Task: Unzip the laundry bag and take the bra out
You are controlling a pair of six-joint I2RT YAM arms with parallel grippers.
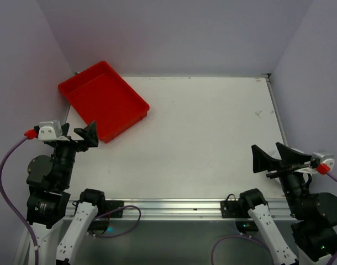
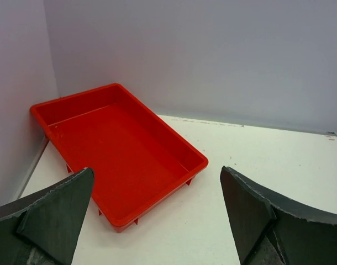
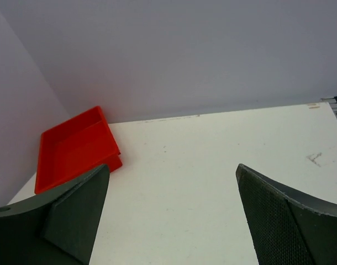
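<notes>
The white laundry bag point(image 1: 277, 180) shows a little under my open, empty right gripper. I keep going toward its far end point(image 1: 275, 154) until my fingers close on the mesh.
The white laundry bag is partly in view behind my right gripper at the table's near right in the top external view; the bra is out of view in every frame. My left gripper point(image 1: 78, 133) is open and empty, high over the table's near left corner, just in front of the red tray; in the left wrist view its jaws point(image 2: 156, 171) stand wide apart. My right gripper point(image 1: 266, 147) is open and empty over the table's near right part; in the right wrist view point(image 3: 172, 166) only bare table lies between its jaws.
An empty red plastic tray point(image 1: 102, 99) sits at an angle at the table's far left corner, also in the left wrist view point(image 2: 124, 143) and the right wrist view point(image 3: 74, 149). The white table point(image 1: 212, 127) is enclosed by lilac walls on three sides.
</notes>
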